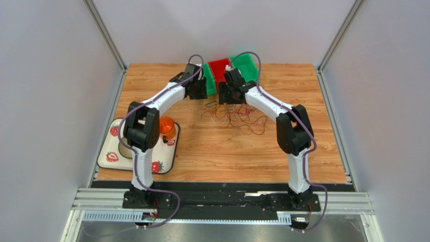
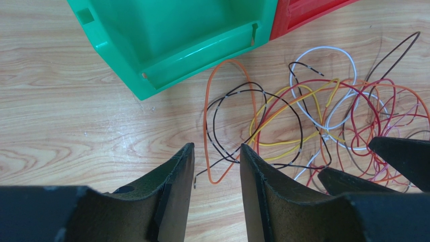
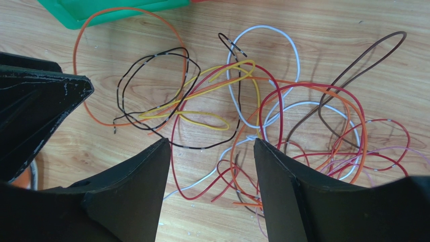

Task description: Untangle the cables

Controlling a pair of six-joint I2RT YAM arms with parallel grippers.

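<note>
I should keep the red heap [image 3: 359,143] still with my right gripper while my left gripper pulls the orange loop, because the orange loop runs into the black, yellow and red wires [image 3: 184,99].
The cables [image 1: 236,117] lie in one loose tangle on the wooden table: thin orange, black, yellow, white, red and brown wires. In the left wrist view the tangle [image 2: 323,116] spreads to the right of my left gripper [image 2: 217,147], which is open above an orange loop [image 2: 208,116]. In the right wrist view the tangle [image 3: 262,106] lies ahead of my right gripper [image 3: 211,142], which is open over red and white strands. Both grippers [image 1: 198,89] [image 1: 228,93] hover at the far side of the pile and hold nothing.
Two green bins [image 1: 248,68] [image 2: 171,35] and a red bin [image 1: 218,68] stand at the table's far edge behind the grippers. A strawberry-patterned tray [image 1: 113,157] with an orange cup [image 1: 167,126] sits at the left front.
</note>
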